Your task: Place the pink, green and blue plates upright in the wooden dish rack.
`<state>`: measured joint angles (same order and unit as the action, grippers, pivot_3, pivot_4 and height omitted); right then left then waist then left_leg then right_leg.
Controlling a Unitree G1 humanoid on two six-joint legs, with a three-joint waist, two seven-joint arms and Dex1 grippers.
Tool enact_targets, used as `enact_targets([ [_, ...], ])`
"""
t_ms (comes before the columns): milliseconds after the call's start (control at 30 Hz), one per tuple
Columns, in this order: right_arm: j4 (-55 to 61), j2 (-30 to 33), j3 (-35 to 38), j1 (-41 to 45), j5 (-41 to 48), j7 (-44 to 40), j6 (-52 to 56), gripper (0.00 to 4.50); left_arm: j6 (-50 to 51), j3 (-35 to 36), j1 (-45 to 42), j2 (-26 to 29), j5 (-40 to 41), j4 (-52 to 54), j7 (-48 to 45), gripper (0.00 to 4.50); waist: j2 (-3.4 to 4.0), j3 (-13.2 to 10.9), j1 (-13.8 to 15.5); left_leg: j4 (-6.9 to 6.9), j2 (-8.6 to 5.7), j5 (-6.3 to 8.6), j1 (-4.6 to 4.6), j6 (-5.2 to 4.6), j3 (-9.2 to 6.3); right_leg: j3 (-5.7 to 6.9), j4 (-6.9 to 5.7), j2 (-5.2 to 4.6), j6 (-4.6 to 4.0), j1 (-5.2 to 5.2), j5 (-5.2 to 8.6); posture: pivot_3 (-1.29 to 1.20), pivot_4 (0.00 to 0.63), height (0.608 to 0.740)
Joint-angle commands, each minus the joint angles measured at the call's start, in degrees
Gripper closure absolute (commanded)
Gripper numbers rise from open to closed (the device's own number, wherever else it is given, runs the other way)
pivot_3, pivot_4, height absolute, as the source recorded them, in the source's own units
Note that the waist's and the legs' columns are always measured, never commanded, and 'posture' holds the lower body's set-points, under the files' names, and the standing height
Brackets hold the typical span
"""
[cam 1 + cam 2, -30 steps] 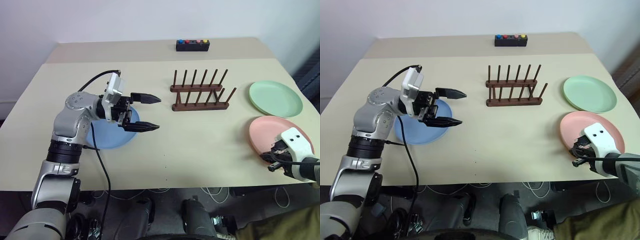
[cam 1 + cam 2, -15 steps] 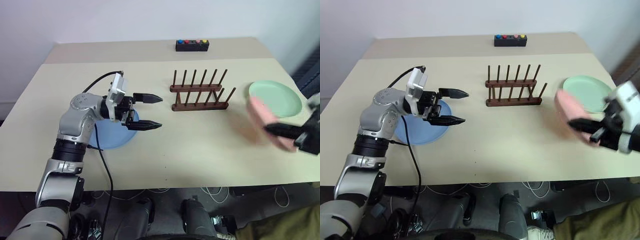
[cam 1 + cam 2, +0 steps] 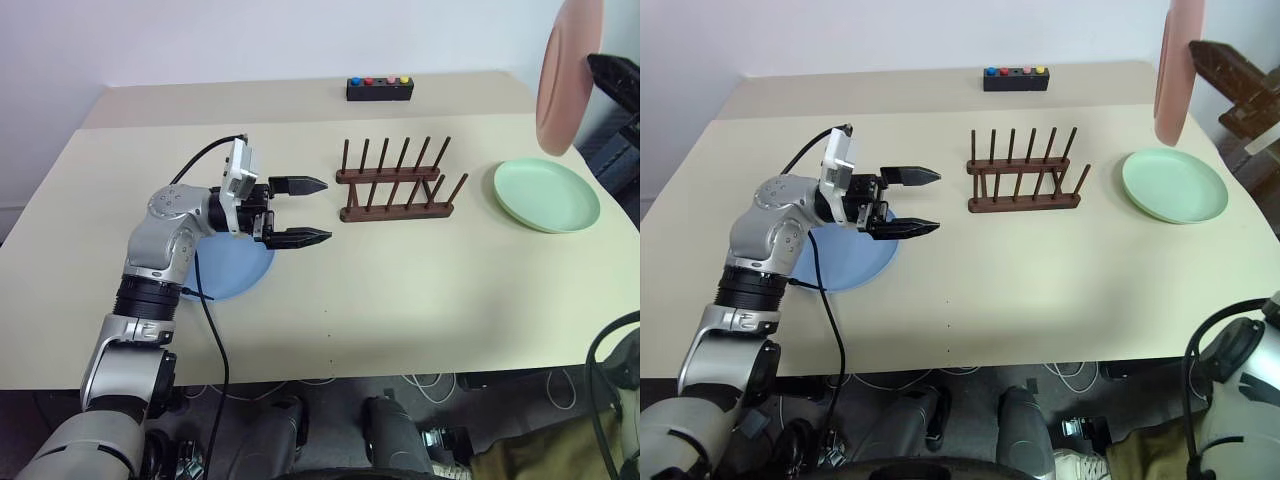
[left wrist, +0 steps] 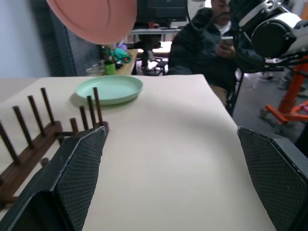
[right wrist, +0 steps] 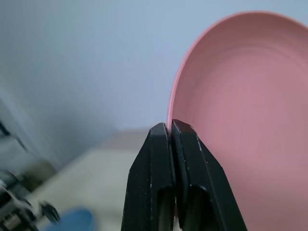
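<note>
The pink plate (image 3: 568,82) is already on edge and the dish rack's end slot (image 3: 431,188) is empty, so my right gripper should keep going there and let go once the plate stands.
My right gripper (image 5: 171,129) is shut on the rim of the pink plate (image 3: 568,70), which hangs on edge high above the table's right end. The green plate (image 3: 546,194) lies flat on the table below it. To its left, the wooden dish rack (image 3: 395,185) stands with nothing between its pegs. My left gripper (image 3: 315,210) hovers open and level, pointing at the rack, with nothing between its fingers (image 4: 79,168). The blue plate (image 3: 235,270) lies flat under the left wrist, partly hidden by the arm.
A black box with coloured buttons (image 3: 380,89) sits at the table's far edge behind the rack. In the left wrist view a seated person (image 4: 211,48) and an orange stand (image 4: 288,96) show beyond the table's right end.
My right gripper has lifted the pink plate off the table's right side, swinging it up high and onto its edge. The left gripper stays open in nearly the same place.
</note>
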<state>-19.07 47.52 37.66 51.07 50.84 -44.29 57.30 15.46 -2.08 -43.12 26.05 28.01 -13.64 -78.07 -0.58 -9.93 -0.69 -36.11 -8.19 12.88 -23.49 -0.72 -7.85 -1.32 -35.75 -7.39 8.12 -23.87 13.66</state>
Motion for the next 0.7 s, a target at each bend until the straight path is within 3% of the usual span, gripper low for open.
enact_targets([
  [33,-5.24,-1.12,-2.02,4.39,1.09,-4.67,-3.22,4.44,0.45,1.38,0.84,0.84,1.08,3.92,1.05,0.00,0.00,0.00,-0.22,0.01,0.00,0.00,0.00,0.00,0.00,-0.01,-0.03,0.01,0.00,-0.03,0.00,0.00,0.150,0.740],
  [333,-16.14,-3.22,-6.45,7.66,-1.07,-10.59,-7.62,4.44,2.74,2.56,3.05,1.94,2.00,7.73,3.35,0.00,0.02,-0.01,-0.02,0.00,-0.01,-0.02,-0.04,0.03,0.04,-0.08,-0.24,0.01,0.00,-0.21,0.00,0.00,0.150,0.740],
  [700,-22.53,-2.53,-8.01,9.01,-0.60,-16.25,-3.47,4.44,3.98,2.64,4.37,2.54,2.82,9.71,4.66,0.00,0.03,-0.01,-0.16,0.02,-0.02,-0.02,-0.06,0.04,0.04,-0.10,-0.26,0.02,0.00,-0.28,0.00,0.00,0.150,0.740],
])
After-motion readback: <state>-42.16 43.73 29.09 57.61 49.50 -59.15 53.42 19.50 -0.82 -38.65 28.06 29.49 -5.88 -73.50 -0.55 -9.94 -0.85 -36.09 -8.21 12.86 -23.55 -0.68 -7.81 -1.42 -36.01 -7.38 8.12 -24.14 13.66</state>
